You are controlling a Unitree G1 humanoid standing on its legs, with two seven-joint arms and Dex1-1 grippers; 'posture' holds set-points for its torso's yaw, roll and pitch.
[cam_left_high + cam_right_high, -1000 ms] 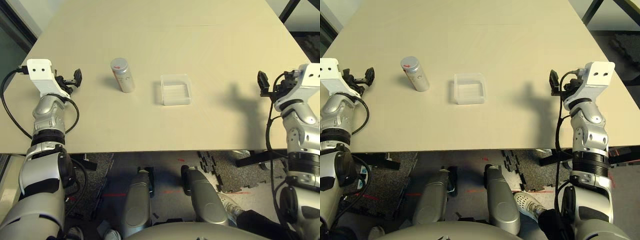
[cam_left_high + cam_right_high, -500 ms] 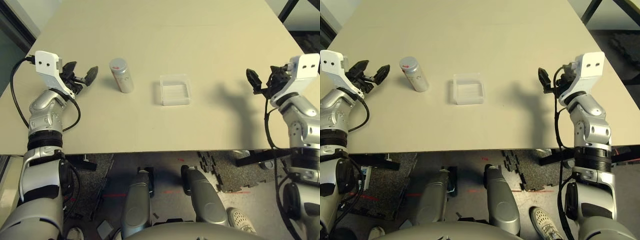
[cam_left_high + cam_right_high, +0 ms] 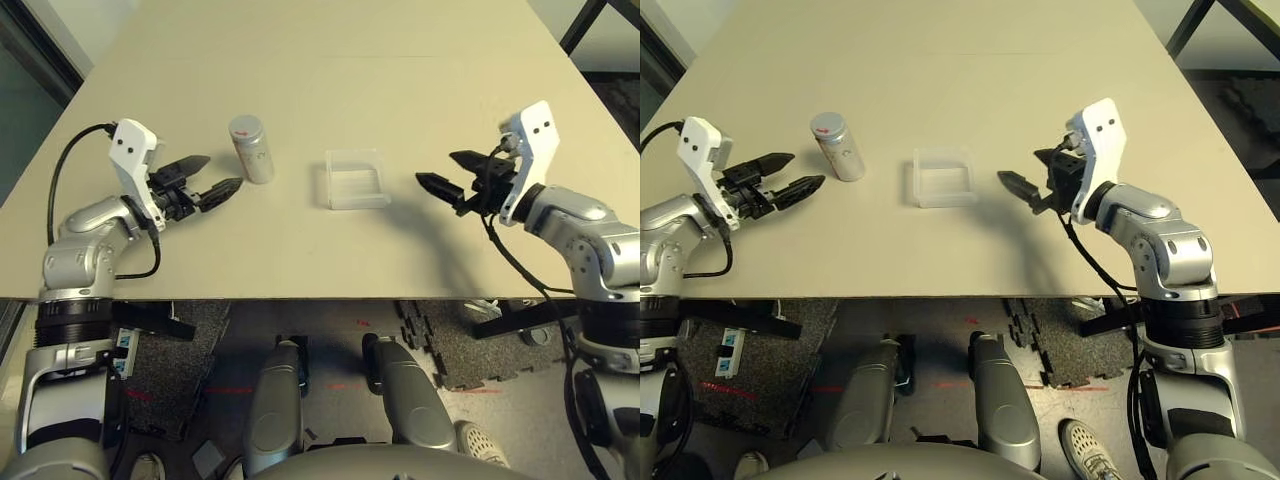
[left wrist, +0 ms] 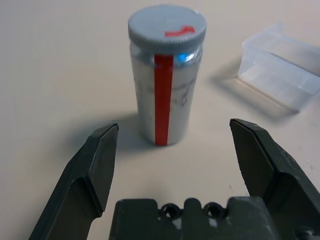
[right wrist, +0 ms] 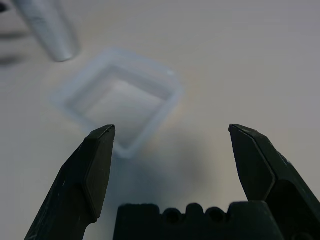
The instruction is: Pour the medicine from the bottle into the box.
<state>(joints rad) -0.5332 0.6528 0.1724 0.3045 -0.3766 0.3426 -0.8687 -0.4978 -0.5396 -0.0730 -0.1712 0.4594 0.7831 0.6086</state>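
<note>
I should go on advancing, as the bottle (image 3: pixel 252 150) stands upright in line with my left gripper's open fingers, until they straddle its body (image 3: pixel 257 164) below the grey cap, then close.
The bottle (image 3: pixel 251 149) stands upright on the table, silver-grey with a grey cap and a red stripe down its side (image 4: pixel 165 75). To its right lies the box (image 3: pixel 357 179), a shallow clear square tray (image 5: pixel 117 100). My left gripper (image 3: pixel 205 178) is open, just left of the bottle and pointing at it, a short gap away. My right gripper (image 3: pixel 452 174) is open too, a little to the right of the box with its fingers aimed at it. Neither gripper touches anything.
The beige table (image 3: pixel 330 80) stretches wide behind the bottle and box. Its front edge runs just below both forearms. Black floor mats (image 3: pixel 440 350) and a table leg lie under the front edge.
Both arms have swung inward over the table: the left gripper has come up close to the bottle, the right gripper up close to the box. Bottle and box have stayed put.
</note>
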